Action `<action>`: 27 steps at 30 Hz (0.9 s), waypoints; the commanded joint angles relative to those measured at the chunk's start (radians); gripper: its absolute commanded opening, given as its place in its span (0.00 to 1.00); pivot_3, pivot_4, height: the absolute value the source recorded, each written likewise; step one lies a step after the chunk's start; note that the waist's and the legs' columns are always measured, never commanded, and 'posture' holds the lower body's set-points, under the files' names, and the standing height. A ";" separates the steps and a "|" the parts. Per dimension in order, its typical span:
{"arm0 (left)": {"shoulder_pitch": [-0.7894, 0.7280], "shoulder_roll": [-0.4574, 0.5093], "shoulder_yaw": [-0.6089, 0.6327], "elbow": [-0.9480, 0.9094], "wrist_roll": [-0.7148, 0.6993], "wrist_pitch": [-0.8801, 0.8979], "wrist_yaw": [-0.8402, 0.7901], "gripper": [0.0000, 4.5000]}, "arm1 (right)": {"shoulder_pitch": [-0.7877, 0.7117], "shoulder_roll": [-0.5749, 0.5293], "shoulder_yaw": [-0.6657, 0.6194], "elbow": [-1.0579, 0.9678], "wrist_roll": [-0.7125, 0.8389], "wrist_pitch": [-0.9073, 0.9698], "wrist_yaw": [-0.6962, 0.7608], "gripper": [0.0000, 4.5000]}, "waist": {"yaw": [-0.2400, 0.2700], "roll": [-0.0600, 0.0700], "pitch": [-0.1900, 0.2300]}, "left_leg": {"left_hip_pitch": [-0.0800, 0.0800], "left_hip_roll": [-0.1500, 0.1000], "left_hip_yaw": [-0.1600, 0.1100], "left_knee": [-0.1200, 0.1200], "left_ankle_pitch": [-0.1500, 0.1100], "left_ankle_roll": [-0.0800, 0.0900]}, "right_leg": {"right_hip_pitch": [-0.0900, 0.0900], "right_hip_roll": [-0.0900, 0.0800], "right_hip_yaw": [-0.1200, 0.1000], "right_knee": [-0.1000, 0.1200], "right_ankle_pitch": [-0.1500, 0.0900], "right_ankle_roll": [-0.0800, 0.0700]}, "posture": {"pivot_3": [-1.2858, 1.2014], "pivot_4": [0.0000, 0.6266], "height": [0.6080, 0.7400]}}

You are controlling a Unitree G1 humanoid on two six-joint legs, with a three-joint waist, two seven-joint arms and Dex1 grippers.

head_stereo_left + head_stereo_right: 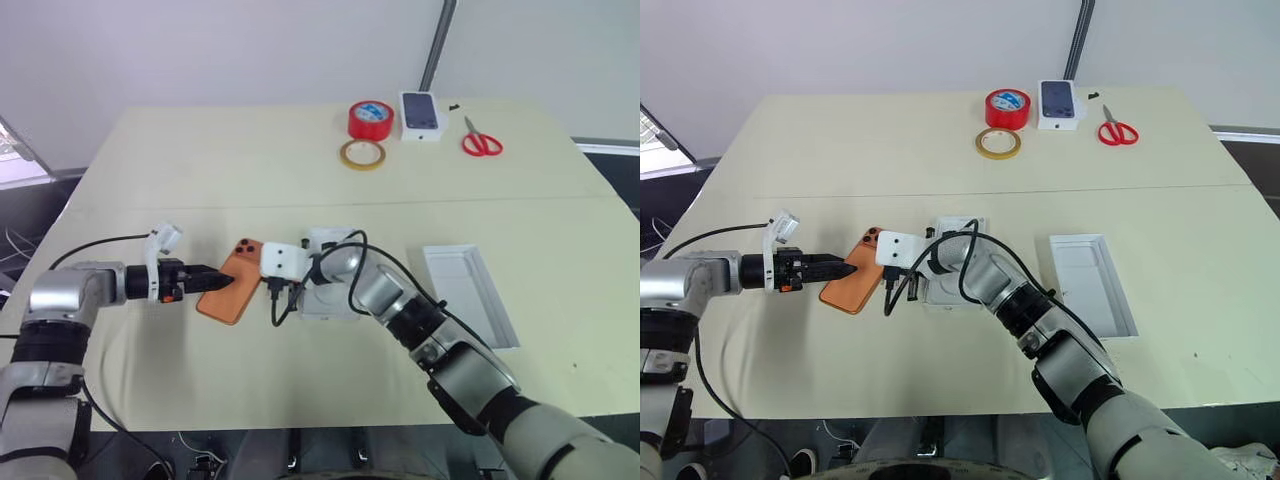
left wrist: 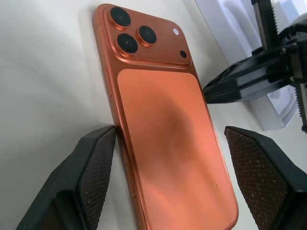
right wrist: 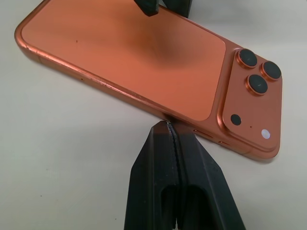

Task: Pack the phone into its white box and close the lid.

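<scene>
The orange phone (image 1: 231,285) will sink in with its back up and the box's rim all around it when I lower it, because the white box's side (image 2: 215,34) stands up around a hollow.
The orange phone (image 1: 232,282) lies back up on the table, its three lenses (image 2: 129,31) at the far end. My left gripper (image 2: 170,143) is open, a pad (image 2: 93,167) on each side of the phone's near end; the other pad stands clear of its edge. My right gripper (image 3: 169,125) is shut with nothing in it, its tips against the phone's long edge near the camera cluster. The white box (image 1: 325,300) lies just right of the phone, largely hidden under my right arm. The all-white lid (image 1: 470,295) lies open side up further right.
At the table's far side sit a red tape roll (image 1: 370,119), a yellowish tape ring (image 1: 361,154), a small white box with a phone picture (image 1: 421,115) and red scissors (image 1: 481,143). A black cable (image 1: 278,300) hangs off my right wrist beside the phone.
</scene>
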 commanded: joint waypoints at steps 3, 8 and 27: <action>0.038 -0.072 -0.081 -0.020 -0.040 0.139 -0.036 0.84 | 0.010 0.015 0.008 0.009 -0.008 -0.016 0.007 0.01 | 0.001 0.000 -0.001 | 0.000 0.000 0.000 0.000 0.000 0.001 | 0.000 0.000 0.000 0.000 0.000 0.000 | 0.52 0.24 1.00; 0.006 -0.068 -0.039 0.021 -0.038 0.152 -0.022 0.84 | 0.006 0.018 -0.003 0.013 -0.008 -0.019 0.001 0.01 | 0.001 0.000 -0.001 | 0.000 0.000 0.000 0.000 0.000 0.001 | 0.000 0.000 0.000 0.000 0.000 0.000 | 0.52 0.24 1.00; 0.017 -0.002 0.097 0.073 -0.125 0.238 -0.013 0.35 | 0.000 0.024 -0.007 0.032 -0.012 -0.044 -0.005 0.00 | -0.023 -0.002 0.000 | -0.003 0.000 0.000 0.000 0.001 -0.001 | -0.004 0.000 0.000 0.001 0.000 0.000 | 0.52 0.24 1.00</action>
